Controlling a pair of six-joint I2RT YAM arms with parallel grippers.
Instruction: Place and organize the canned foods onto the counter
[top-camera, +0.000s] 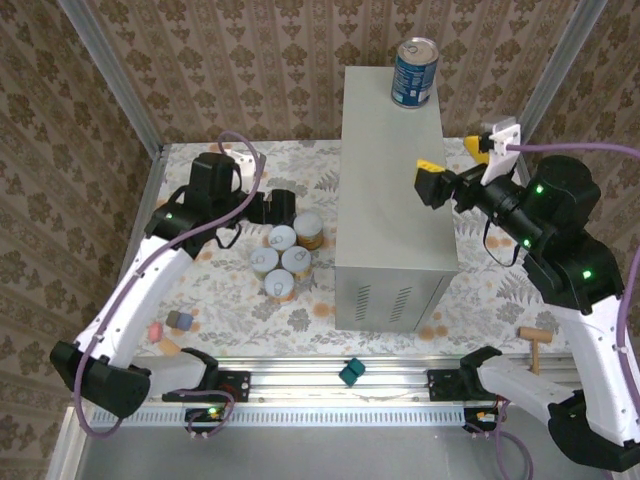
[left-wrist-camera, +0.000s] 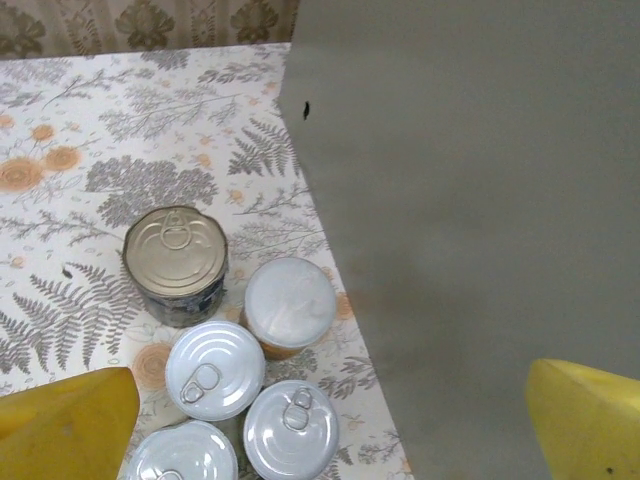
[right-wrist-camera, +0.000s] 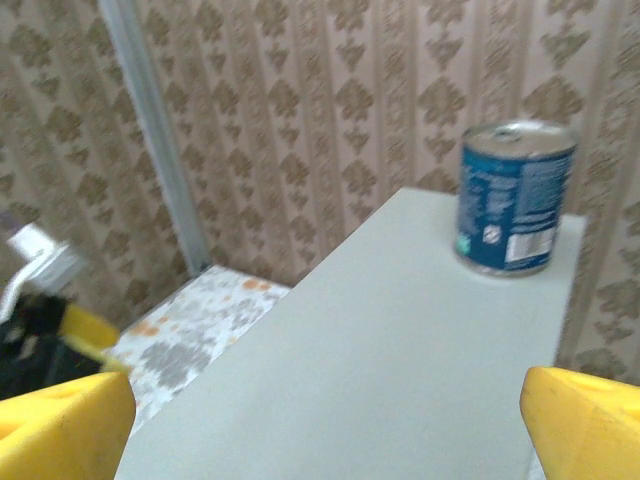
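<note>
The dark blue can stands upright at the open far edge of the cluster. My left gripper keeps going down with fingers wide until they straddle its metal top.
The counter is a tall grey box at mid-floor, and one blue-labelled can stands on its far end. Several canned foods cluster on the floral floor to its left: a dark blue can with a metal top, a white-lidded orange one and pull-tab ones. My left gripper hovers open above this cluster, yellow fingers wide apart and holding nothing. My right gripper is open over the counter's right edge. Its wrist view shows the flat top and the blue can ahead.
Small pink and grey blocks lie at front left. A teal block sits on the front rail and a wooden mallet at front right. Patterned walls and metal posts enclose the floor.
</note>
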